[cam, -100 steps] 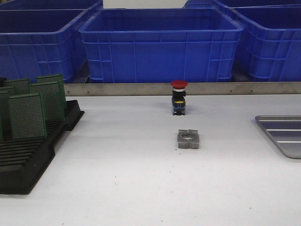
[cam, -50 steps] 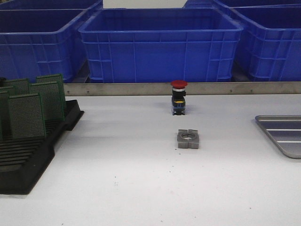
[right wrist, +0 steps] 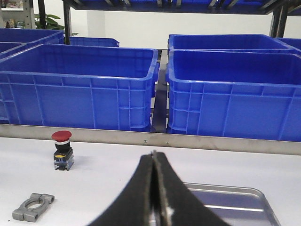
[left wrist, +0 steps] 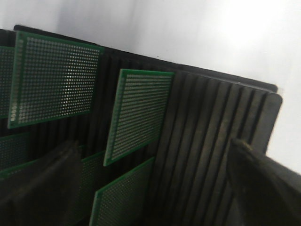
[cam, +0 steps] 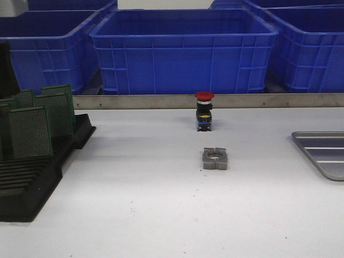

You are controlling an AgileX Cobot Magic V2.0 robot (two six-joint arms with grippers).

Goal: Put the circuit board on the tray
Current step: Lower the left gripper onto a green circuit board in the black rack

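The front circuit board (cam: 30, 132) has free slots beside it, and my fingers are spread across its thin edge (left wrist: 115, 117). My left gripper keeps going down until my fingers are on both sides of that edge, then close.
Several green perforated circuit boards (cam: 31, 131) stand upright in the slots of a black rack (cam: 27, 185) at the left of the table. My left gripper (left wrist: 143, 160) is open and empty just above the rack. Its dark fingers (left wrist: 44, 188) stand wide apart on either side of two boards (left wrist: 138, 113). One finger (cam: 6, 70) shows at the left edge of the front view. The silver-grey tray (cam: 322, 153) lies at the far right, empty, and also shows in the right wrist view (right wrist: 225, 202). My right gripper (right wrist: 154, 157) is shut and empty, hovering short of the tray.
A red-capped push button (cam: 204, 110) stands at the table's back middle. A grey metal clamp block (cam: 215, 158) lies in front of it. Big blue bins (cam: 183, 51) line the back behind a metal rail (cam: 161, 101).
My left arm has come into the front view at the top left, with a dark finger now over the rack's back boards. Nothing else has moved.
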